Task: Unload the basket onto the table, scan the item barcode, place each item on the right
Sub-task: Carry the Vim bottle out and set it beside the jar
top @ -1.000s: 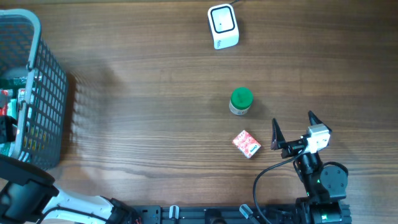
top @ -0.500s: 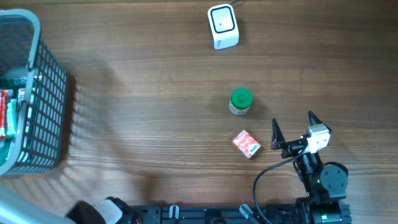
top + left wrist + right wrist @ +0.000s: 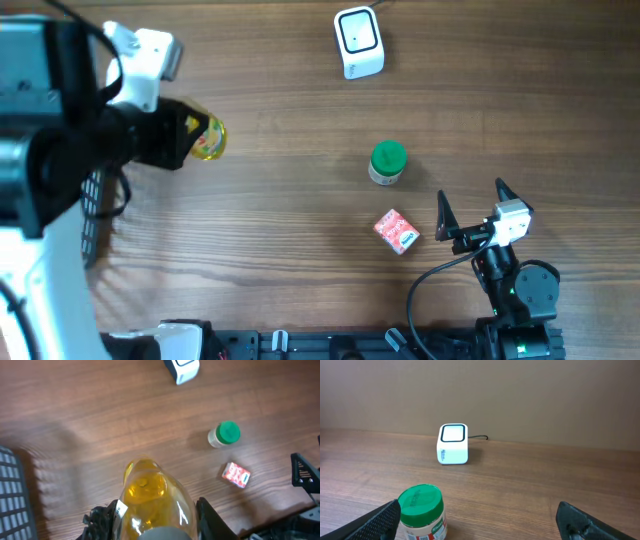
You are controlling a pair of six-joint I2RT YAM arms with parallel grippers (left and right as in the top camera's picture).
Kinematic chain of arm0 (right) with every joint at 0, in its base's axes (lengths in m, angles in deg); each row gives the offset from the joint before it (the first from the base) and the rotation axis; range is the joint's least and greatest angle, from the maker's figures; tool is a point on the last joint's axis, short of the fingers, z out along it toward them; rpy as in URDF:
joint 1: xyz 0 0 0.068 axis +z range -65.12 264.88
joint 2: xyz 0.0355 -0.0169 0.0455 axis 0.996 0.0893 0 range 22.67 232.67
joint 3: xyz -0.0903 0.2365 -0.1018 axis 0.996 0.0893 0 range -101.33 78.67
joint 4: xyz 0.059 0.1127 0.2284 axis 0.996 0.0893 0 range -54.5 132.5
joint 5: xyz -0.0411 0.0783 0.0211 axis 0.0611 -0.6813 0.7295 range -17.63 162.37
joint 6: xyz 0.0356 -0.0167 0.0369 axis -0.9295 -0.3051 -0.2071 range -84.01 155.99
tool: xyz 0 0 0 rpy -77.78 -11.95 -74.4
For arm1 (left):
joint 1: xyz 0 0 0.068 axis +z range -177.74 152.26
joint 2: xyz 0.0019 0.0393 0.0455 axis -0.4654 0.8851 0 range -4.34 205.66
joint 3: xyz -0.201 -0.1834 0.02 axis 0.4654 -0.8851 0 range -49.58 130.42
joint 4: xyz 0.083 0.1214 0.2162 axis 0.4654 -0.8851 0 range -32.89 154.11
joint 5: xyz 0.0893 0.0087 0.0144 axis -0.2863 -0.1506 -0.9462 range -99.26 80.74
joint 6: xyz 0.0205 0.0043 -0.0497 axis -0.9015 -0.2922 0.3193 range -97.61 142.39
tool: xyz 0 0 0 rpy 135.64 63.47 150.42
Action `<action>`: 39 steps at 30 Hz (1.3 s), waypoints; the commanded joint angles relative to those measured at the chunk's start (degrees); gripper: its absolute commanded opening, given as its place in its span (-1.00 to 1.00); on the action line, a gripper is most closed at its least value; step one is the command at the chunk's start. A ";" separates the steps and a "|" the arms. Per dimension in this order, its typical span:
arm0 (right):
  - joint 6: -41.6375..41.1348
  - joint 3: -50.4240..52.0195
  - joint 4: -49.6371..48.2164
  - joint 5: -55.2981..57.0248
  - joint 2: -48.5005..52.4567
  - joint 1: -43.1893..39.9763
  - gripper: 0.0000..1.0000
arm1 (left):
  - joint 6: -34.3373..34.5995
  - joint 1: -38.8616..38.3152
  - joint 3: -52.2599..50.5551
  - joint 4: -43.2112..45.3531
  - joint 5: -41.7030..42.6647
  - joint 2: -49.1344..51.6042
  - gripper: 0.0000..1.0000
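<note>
The bottle's base [image 3: 210, 143] points down and the spot [image 3: 356, 168] beside the green-lidded jar is free. My left gripper should keep carrying the bottle until it stands there, and then let go.
My left gripper [image 3: 195, 138] is shut on a clear bottle of yellow liquid [image 3: 209, 139], held above the table's left half. In the left wrist view the bottle [image 3: 150, 495] fills the space between the black fingers [image 3: 102, 517], with a white label edge on its left side; no barcode shows. The white scanner [image 3: 358, 42] stands at the back centre, also visible as the scanner [image 3: 182, 367] and the scanner [image 3: 453, 443], well apart from the bottle. My right gripper [image 3: 470, 205] rests open at the front right with nothing in it.
A green-lidded jar [image 3: 387, 162] and a small red carton [image 3: 397, 231] sit right of centre, just left of the right gripper. The grey wire basket [image 3: 95, 215] at the left edge is mostly covered by my left arm.
My left arm has risen from the basket at the left and swung over the table with the yellow bottle in its grip. The right arm has not moved.
</note>
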 commanded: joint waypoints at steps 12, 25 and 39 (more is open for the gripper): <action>-0.07 0.00 -0.33 0.55 -0.24 0.02 1.00 | 7.28 -10.32 -1.25 7.37 -0.17 16.96 -0.48; -0.04 0.00 -0.33 0.55 -0.24 0.02 1.00 | 13.94 -17.77 -5.86 20.63 -1.03 27.34 -0.63; -0.07 0.00 -0.33 0.55 -0.24 0.02 0.99 | 16.85 -34.05 -31.28 47.69 -11.37 27.34 -0.43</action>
